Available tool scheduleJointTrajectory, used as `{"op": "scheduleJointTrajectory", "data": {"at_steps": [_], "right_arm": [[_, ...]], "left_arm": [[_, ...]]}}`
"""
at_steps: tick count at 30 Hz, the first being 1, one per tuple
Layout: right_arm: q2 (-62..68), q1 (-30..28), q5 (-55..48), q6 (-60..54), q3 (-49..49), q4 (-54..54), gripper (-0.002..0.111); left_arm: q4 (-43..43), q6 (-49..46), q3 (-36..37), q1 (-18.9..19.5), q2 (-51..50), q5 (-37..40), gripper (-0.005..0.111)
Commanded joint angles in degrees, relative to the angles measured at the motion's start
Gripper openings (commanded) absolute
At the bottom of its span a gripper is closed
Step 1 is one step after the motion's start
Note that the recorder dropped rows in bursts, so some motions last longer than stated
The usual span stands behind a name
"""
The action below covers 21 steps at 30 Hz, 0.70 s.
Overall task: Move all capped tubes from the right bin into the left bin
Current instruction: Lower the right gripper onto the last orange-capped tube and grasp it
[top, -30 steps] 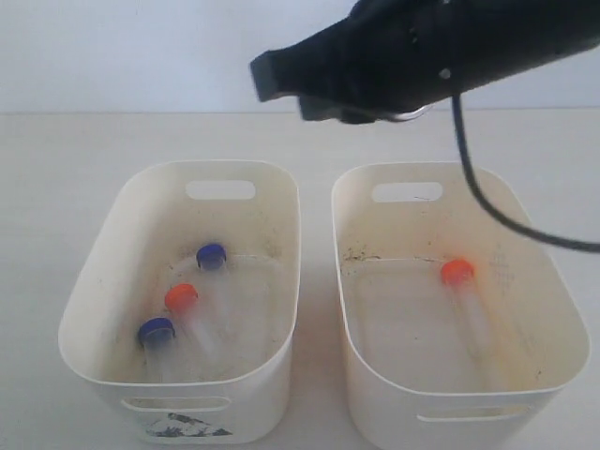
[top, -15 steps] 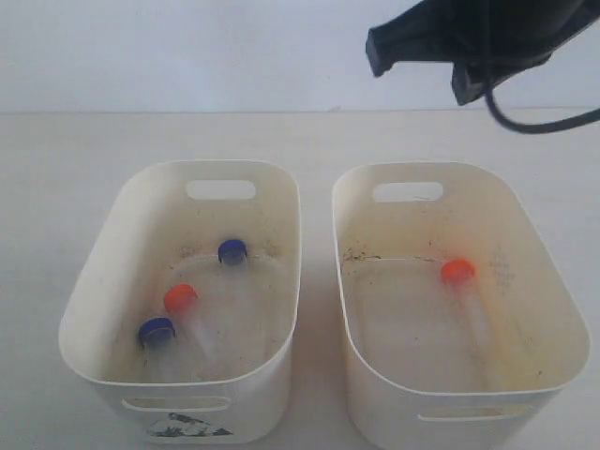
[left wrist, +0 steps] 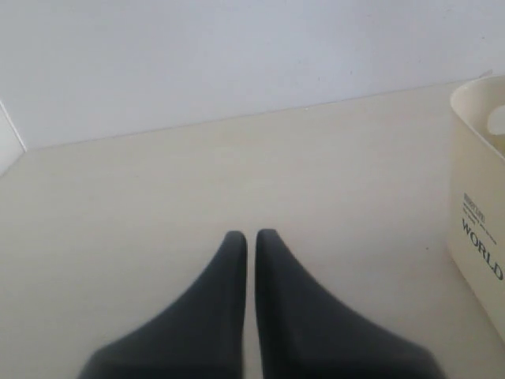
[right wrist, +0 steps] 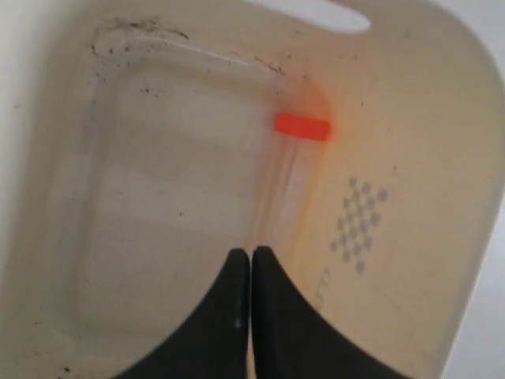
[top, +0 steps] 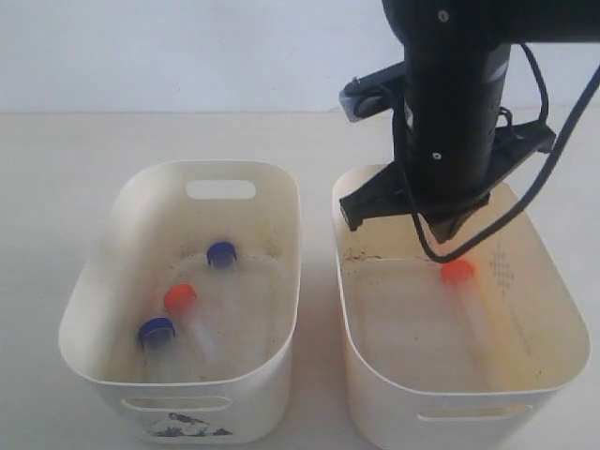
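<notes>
The robot's right gripper has its shut fingers lined up across the clear tube's narrow width [right wrist: 286, 185]. It should keep going down until the ends of its fingers get near the bin's bottom [top: 427, 328], and then open.
The right bin [top: 553, 328] holds one clear tube with an orange-red cap [top: 457, 272], lying along its floor; the same tube [right wrist: 293, 170] shows in the right wrist view beside the dotted diamond mark [right wrist: 359, 223]. My right gripper [right wrist: 251, 254] hangs shut and empty above this bin, its tips over the tube's lower end. The left bin [top: 94, 309] holds three tubes: blue caps [top: 221, 252] [top: 157, 330] and an orange-red cap [top: 180, 298]. My left gripper [left wrist: 246, 235] is shut over bare table, out of the exterior view.
In the left wrist view a bin's outer wall [left wrist: 477, 213] with dark printed lettering stands to one side of the left gripper. The right arm's black body [top: 450, 122] and cable [top: 525, 202] hang over the right bin's far half.
The right arm has swung from high above the far table down over the right bin. In the left bin the far blue-capped tube has rolled slightly.
</notes>
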<state>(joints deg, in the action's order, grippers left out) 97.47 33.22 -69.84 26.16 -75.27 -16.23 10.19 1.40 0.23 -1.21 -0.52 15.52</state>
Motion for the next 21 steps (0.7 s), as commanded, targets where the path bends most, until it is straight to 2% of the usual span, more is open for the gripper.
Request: {"op": "scheduleJointTrajectory", "data": {"at_steps": [1, 10, 21], "right_arm": [[0.8, -0.1, -0.1, 1.4, 2.5, -2.4, 0.000], [4.8, -0.1, -0.1, 5.8, 6.6, -4.9, 0.000], [11.5, -0.1, -0.1, 6.8, 6.6, -4.9, 0.000]], "left_arm": [[-0.1, 0.7, -0.2, 0.1, 0.1, -0.5, 0.004], [-0.1, 0.7, -0.2, 0.1, 0.1, -0.5, 0.004], [-0.1, 0.7, -0.2, 0.1, 0.1, -0.5, 0.004]]}}
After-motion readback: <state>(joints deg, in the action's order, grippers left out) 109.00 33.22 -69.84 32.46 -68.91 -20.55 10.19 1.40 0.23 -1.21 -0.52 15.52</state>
